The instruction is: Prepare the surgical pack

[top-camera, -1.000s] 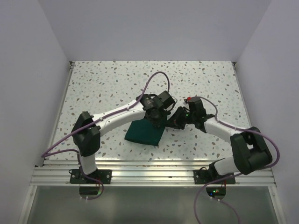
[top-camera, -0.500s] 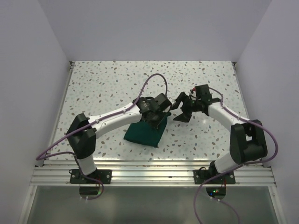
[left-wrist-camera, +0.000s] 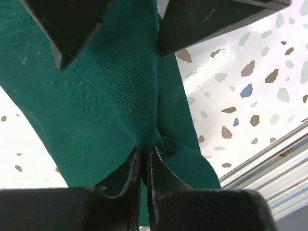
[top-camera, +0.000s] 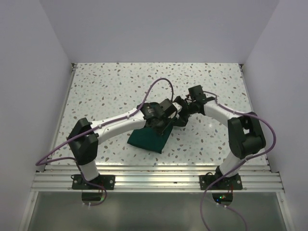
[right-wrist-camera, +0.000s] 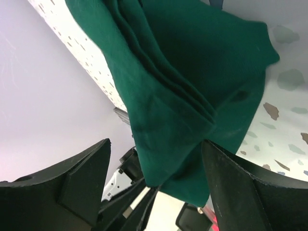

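Observation:
The green cloth bunches (left-wrist-camera: 164, 137) along its edge. My right gripper should hold the cloth's far end while my left gripper pulls the cloth's near corner (top-camera: 160, 151) straight.
The surgical pack shows as a folded dark green cloth bundle (top-camera: 147, 138) on the speckled table, just in front of the middle. Its far right corner is lifted off the table. My left gripper (top-camera: 165, 124) is shut on that corner; in the left wrist view the fingertips (left-wrist-camera: 145, 156) pinch a fold of the green cloth (left-wrist-camera: 110, 96). My right gripper (top-camera: 179, 115) stands open right beside it, on the right. In the right wrist view the hanging cloth (right-wrist-camera: 183, 86) lies between the wide-spread jaws (right-wrist-camera: 156, 141), and the right-hand finger (right-wrist-camera: 240, 192) touches its edge. Nothing else of the pack shows.
The speckled table (top-camera: 110, 86) is walled in white on three sides. An aluminium rail (top-camera: 154, 175) runs along the near edge by the arm bases. Purple cables (top-camera: 161, 83) loop above both arms near the cloth.
My right gripper let go and opened wide, swung out to the right, then came back in to the raised cloth corner. The left gripper kept its hold and barely moved.

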You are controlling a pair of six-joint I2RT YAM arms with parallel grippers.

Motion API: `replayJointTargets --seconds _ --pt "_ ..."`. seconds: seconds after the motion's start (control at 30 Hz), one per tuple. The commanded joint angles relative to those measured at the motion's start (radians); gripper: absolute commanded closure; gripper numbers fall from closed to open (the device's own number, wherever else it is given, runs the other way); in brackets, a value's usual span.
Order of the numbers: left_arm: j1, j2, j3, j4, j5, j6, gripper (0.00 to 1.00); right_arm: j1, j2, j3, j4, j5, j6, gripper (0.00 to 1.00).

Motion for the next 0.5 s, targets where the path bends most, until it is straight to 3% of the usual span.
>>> replayJointTargets --seconds 0.0,0.13,0.27,0.37,0.4,0.43,0.47 --pt "-0.019 -0.065 -0.016 0.037 0.014 0.008 1.0 0.004 0.048 0.034 -0.003 0.008 0.035 0.21" --pt "-0.028 -0.083 -0.046 0.042 0.005 0.011 1.0 0.002 0.072 0.043 0.032 0.022 0.029 0.33" --pt "-0.033 -0.112 -0.097 0.061 0.013 0.013 1.0 0.001 0.127 0.049 -0.009 0.005 -0.017 0.37" --pt "-0.037 -0.131 -0.125 0.072 0.013 0.011 1.0 -0.001 0.133 0.009 0.035 0.008 -0.023 0.6" --pt "-0.037 -0.134 -0.129 0.074 0.013 0.013 1.0 -0.001 0.13 -0.007 0.043 0.008 -0.025 0.8" --pt "-0.037 -0.14 -0.136 0.075 0.013 0.011 0.95 -0.001 0.122 -0.012 0.046 0.008 -0.025 0.87" --pt "-0.039 -0.145 -0.139 0.077 0.013 0.01 0.83 -0.001 0.115 -0.02 0.066 0.008 -0.02 0.93"
